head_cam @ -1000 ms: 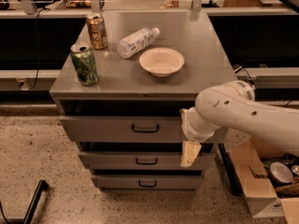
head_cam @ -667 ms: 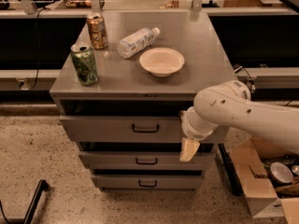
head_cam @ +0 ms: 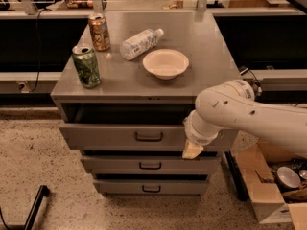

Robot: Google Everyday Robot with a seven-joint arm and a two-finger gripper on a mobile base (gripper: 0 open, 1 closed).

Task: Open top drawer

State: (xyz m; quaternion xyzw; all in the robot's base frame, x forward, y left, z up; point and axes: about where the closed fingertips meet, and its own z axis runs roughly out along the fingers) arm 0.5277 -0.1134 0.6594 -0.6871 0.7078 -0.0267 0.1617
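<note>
A dark gap (head_cam: 124, 113) can be seen above the top drawer's front and my gripper is away from the drawer's handle, so I need to reach behind the drawer's front (head_cam: 174, 118) and pull the drawer open.
The top drawer (head_cam: 110, 136) is the widest grey metal drawer of three. It stands pulled out a little, with a dark gap above its front. Its small dark bar handle (head_cam: 148, 137) sits at the centre of the front. My gripper (head_cam: 192, 150) hangs in front of the drawer's right end, to the right of the handle and apart from it. Only a pale tip shows below the white wrist.
On the cabinet top (head_cam: 211, 56) stand a green can (head_cam: 86, 66), a brown can (head_cam: 99, 32), a plastic bottle (head_cam: 139, 42) lying on its side and a white bowl (head_cam: 165, 63). Two narrower drawers (head_cam: 150, 165) sit below. A cardboard box (head_cam: 264, 186) stands on the floor at right.
</note>
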